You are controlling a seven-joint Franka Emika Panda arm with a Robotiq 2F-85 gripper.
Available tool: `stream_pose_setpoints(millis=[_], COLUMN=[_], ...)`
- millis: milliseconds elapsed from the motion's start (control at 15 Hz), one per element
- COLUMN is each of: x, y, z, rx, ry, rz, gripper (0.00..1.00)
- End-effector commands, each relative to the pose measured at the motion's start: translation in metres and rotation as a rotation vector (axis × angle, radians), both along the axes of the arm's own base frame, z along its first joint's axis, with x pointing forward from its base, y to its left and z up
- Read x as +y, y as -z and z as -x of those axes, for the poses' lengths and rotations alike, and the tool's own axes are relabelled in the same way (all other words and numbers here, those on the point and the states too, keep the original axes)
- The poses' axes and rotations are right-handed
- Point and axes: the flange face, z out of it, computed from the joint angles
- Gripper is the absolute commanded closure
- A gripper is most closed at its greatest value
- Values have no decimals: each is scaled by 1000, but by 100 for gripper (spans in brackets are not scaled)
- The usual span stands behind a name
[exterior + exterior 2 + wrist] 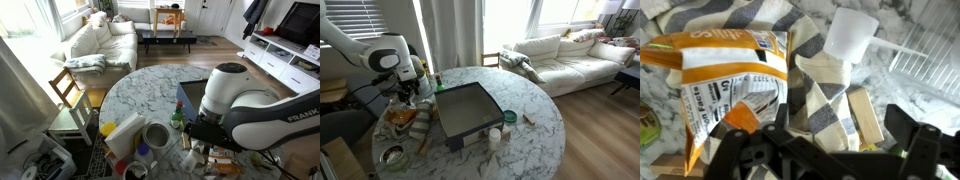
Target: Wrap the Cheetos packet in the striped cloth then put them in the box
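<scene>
My gripper should keep going down, because my open fingers are on both sides of the striped cloth's fold (827, 108) beside the Cheetos packet, until it can close on that fold (837, 132).
In the wrist view the orange and white Cheetos packet (730, 80) lies at the left, partly on the grey-and-cream striped cloth (822, 95), which is bunched up in the middle. My gripper (825, 135) is open and sits just above them, one finger over the packet's edge and the other to the right of the cloth. It shows low over that pile in an exterior view (406, 97); in the other it is mostly hidden behind the arm (196, 130). The grey box (465, 110) lies open and empty in the table's middle.
A white cup (850, 35) and a wooden block (865, 115) lie against the cloth. A metal bowl (392, 155), small jars (495, 135) and a cup (155, 135) stand around the round marble table (535, 120). A chair (68, 90) and sofa (565, 55) stand beyond.
</scene>
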Motion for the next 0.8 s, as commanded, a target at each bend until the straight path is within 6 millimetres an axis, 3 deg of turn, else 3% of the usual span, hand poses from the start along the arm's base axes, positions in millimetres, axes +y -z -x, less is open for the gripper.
stream_pose_setpoints(millis=[0,267,400,467,600,733], x=[1,0,0,0,0,-2], y=[20,33,38,39,40,41], z=[-10,-15,-17,-19,-21,-23], rx=[5,33,37,36,39,43], ry=[-50,-89,-104,-109,-115,-109], rz=[28,86,104,112,123,121], gripper=[6,3,8,27,35,49])
